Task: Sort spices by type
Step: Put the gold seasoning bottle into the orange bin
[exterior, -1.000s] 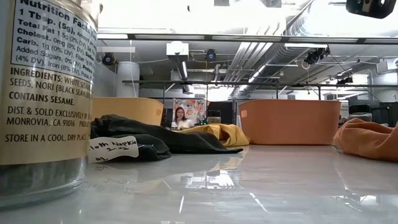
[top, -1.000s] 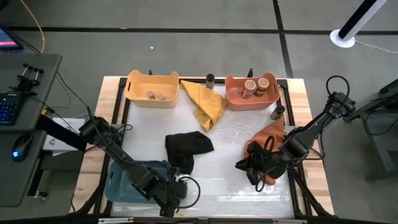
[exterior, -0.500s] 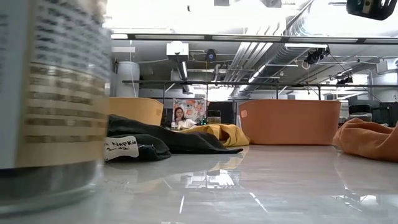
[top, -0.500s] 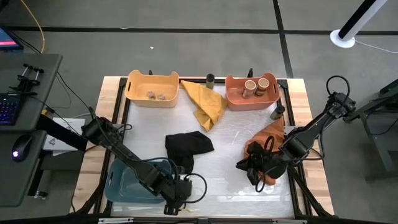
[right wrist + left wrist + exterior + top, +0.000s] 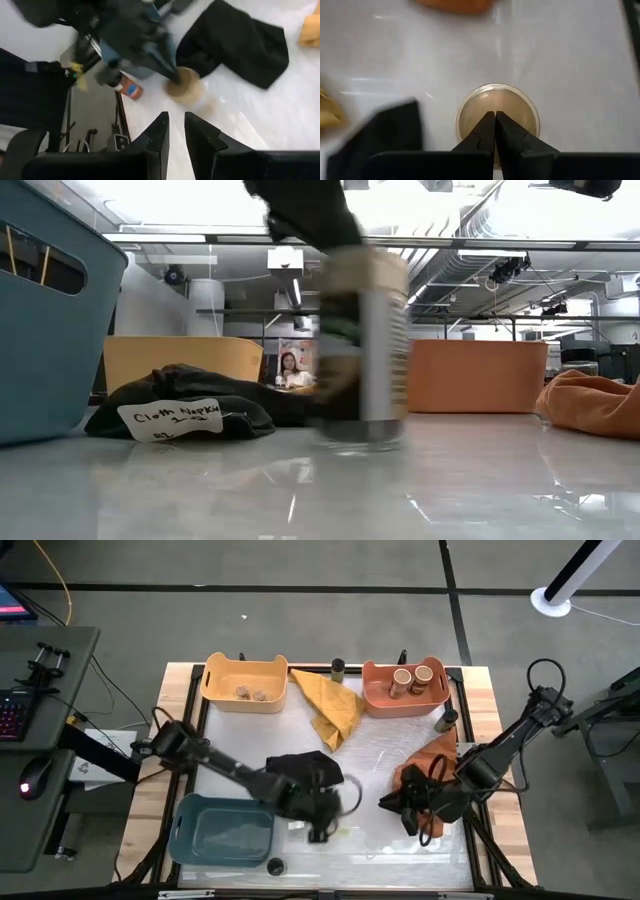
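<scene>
The jar's tan lid [image 5: 497, 102] has my left gripper's closed fingers over it, not around it, so that gripper should push the jar nearer the salmon bin [image 5: 398, 708] next, then back away and let my right gripper take the jar to the bin.
A clear spice jar [image 5: 365, 350] with a tan lid [image 5: 495, 112] stands upright near the table's middle, just right of the black cloth [image 5: 300, 775]. My left gripper [image 5: 320, 826] is above it, shut, fingertips on the lid. My right gripper [image 5: 393, 805] is open beside the orange cloth [image 5: 432, 765] and touches nothing. Two tan-lidded jars [image 5: 412, 677] lie in the salmon bin [image 5: 378, 698]. Brown lumps [image 5: 250, 693] sit in the yellow bin [image 5: 215, 680]. Dark-lidded jars stand at the far edge [image 5: 338, 667] and by the orange cloth [image 5: 446, 720]. My left gripper [image 5: 495, 114] comes from above, pointing down, its shut fingertips [image 5: 487, 125] pressed on the middle of the jar's tan lid [image 5: 475, 107]. In the low view the jar stands upright with its base [image 5: 362, 442] at the table top.
The blue bin [image 5: 225, 830] sits at the near left. A yellow cloth [image 5: 330, 705] lies between the two far bins. A small dark round thing [image 5: 273, 865] is at the near edge. Bare white table [image 5: 370, 755] lies between the black and orange cloths.
My left gripper has moved from the near edge beside the blue bin toward the table's right and far side. The jar has slid with it, staying upright, away from the near edge to a spot by the black cloth.
</scene>
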Available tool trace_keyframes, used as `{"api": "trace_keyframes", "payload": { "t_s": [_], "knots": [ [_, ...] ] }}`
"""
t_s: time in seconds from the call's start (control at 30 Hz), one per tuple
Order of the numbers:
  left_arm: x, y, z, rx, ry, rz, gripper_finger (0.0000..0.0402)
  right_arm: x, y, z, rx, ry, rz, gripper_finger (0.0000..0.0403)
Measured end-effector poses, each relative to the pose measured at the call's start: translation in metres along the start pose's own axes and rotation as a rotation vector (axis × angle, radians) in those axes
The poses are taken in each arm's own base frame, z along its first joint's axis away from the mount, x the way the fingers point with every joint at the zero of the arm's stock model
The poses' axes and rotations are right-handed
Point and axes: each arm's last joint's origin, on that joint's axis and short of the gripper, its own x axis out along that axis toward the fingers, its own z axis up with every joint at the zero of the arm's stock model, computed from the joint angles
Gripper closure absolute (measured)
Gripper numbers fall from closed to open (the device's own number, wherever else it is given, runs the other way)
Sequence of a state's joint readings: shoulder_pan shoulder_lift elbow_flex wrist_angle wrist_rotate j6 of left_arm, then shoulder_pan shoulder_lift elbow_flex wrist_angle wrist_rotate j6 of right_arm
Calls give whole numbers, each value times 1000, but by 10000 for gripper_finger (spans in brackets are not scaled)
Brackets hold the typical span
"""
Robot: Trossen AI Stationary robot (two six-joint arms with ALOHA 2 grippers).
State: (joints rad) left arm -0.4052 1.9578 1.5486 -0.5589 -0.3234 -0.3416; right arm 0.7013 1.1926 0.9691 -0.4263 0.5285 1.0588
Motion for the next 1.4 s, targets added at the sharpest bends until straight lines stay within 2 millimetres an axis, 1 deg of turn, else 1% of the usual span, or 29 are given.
{"api": "trace_keyframes", "payload": {
  "t_s": [0.17,0.3,0.37,0.43,0.5,0.53,0.57,0.67,0.77,0.83,0.9,0.97,1.1,1.2,1.3,1.4],
  "knots": [
    [36,35,20,-43,-114,41,401,-10,-2,8,7,-71,-3,347],
    [66,60,29,-71,-198,76,401,-16,-3,13,3,-126,-12,347],
    [73,75,34,-107,-225,88,401,-18,-3,15,-6,-155,-13,347],
    [76,91,39,-171,-265,103,401,-21,-3,17,-20,-189,-21,347],
    [70,104,43,-213,-282,117,401,-22,-3,20,-40,-231,-31,347],
    [64,111,46,-222,-284,127,401,-24,-3,21,-46,-254,-42,347],
    [53,117,51,-226,-293,133,401,-25,-4,23,-50,-274,-53,347],
    [9,127,60,-181,-283,148,401,-26,-5,26,-59,-307,-77,347],
    [-34,132,57,-143,-222,157,401,-22,-9,32,-69,-323,-106,347],
    [-63,129,52,-125,-200,151,401,-18,-16,38,-52,-329,-142,341],
    [-96,120,49,-104,-217,126,401,-13,-23,47,-38,-312,-163,323],
    [-129,108,45,-86,-260,98,401,-6,-32,58,-28,-285,-170,293],
    [-179,80,33,-46,-354,81,401,12,-50,78,-30,-212,-178,207],
    [-215,62,21,-49,-434,79,401,29,-66,87,-44,-127,-188,138],
    [-238,45,5,-58,-465,77,401,46,-81,92,-83,-40,-215,84],
    [-251,29,-9,-70,-480,81,401,58,-99,96,-79,16,-295,55]
  ]
}}
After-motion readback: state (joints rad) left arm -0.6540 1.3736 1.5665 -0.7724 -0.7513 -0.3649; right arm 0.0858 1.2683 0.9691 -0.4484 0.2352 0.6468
